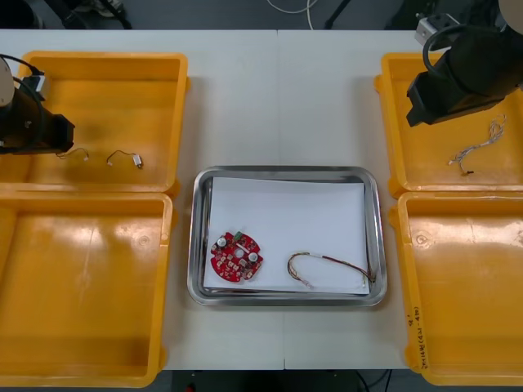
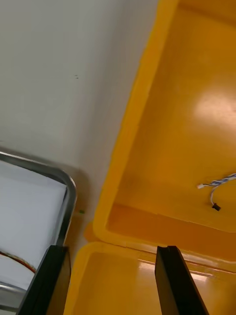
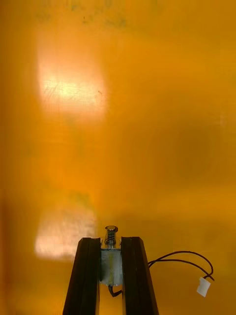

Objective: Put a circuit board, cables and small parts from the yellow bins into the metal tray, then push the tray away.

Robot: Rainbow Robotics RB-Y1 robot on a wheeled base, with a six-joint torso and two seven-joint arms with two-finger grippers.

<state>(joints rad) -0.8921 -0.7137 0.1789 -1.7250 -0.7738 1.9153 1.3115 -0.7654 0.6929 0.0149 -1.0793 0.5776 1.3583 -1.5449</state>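
The blue and white cable is gathered at its middle (image 1: 475, 149). I expect its loops (image 1: 497, 129) to stay bundled and its plug end to hang down when I lift the cable.
My left gripper (image 3: 111, 246) is shut on a small metal part (image 3: 111, 266) with a thin black lead and a white plug, low over the floor of the far left yellow bin (image 1: 102, 65). A second small metal part (image 1: 131, 159) lies in that bin to its right. The metal tray (image 1: 288, 174), white inside, holds a round red circuit board (image 1: 236, 256) and a red and yellow cable (image 1: 331, 268). My right gripper (image 2: 112, 251) is open and holds nothing, above the left side of the far right bin. A blue and white cable (image 1: 478, 147) lies in the far right bin (image 1: 392, 122).
The near left bin (image 1: 82, 286) and the near right bin (image 1: 466, 286) have bare floors. The tray's corner (image 2: 69, 184) lies close beside my right gripper's left finger. Bare table runs between the bins beyond the tray.
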